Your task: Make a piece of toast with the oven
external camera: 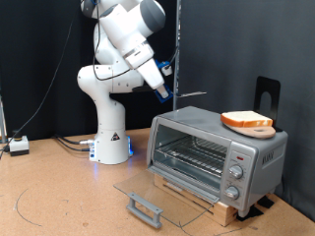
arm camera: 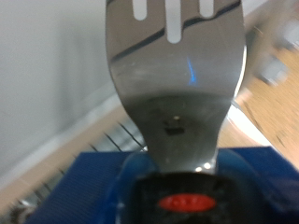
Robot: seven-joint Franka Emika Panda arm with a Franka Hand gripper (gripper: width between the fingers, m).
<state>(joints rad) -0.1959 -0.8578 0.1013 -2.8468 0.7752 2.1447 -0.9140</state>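
Note:
The spatula's blade [external camera: 194, 94] is higher than the toast, so my gripper needs to pull back, bring the blade down close to the oven's roof and move up to the toast's edge [external camera: 223, 119].
The silver-grey oven [external camera: 219, 152] stands at the exterior view's right with its glass door [external camera: 162, 197] dropped open and its wire rack bare. The piece of toast [external camera: 246, 119] lies on a round wooden plate [external camera: 250, 129] on the oven's roof. My gripper [external camera: 162, 90] hangs in the air above and to the left of the oven, apart from it. In the wrist view a slotted metal spatula [arm camera: 176, 70] sticks out from a blue-and-black block [arm camera: 177, 191] fixed at the hand. My fingers themselves are hidden there.
The oven sits on a wooden board [external camera: 202, 202] on the brown tabletop. A black stand [external camera: 267, 93] rises behind the oven. The white robot base [external camera: 110, 138] and cables are at the back left, with a small white box [external camera: 18, 146] at the far left.

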